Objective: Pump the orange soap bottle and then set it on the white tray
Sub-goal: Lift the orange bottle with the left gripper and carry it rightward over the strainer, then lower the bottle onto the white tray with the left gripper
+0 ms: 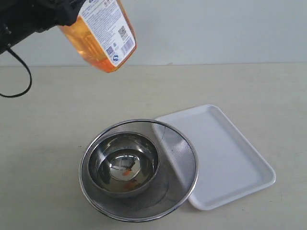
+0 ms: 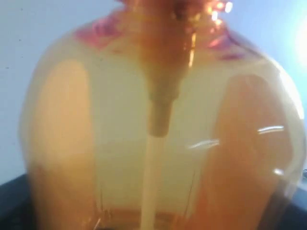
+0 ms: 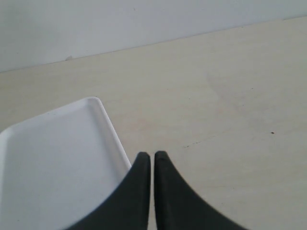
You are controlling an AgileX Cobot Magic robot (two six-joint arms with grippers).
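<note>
My left gripper keeps going to the white tray [image 1: 216, 151] until the bottle's base sits flat, because the orange soap bottle's base [image 1: 113, 61] points down and the tray is clear.
High at the far left, the orange soap bottle [image 1: 103, 36] hangs tilted in the air with its base pointing down towards the table. My left gripper [image 1: 67, 14] is shut on its upper part; the pump nozzle is cut off by the exterior view's edge. In the left wrist view the translucent orange soap bottle [image 2: 158, 134] fills the picture, its pale dip tube [image 2: 153, 182] running through it, and the fingers show blurred in the lower corners. The white tray [image 1: 225, 158] lies flat at the right. My right gripper [image 3: 152, 155] is shut and empty, held back from the white tray, out of the exterior view [image 3: 115, 139].
A steel bowl [image 1: 123, 165] sits inside a round mesh strainer [image 1: 184, 160] in the middle front, touching the tray's left edge. A small orange spot shows in the bowl's bottom. A black cable [image 1: 24, 81] loops down at the far left.
</note>
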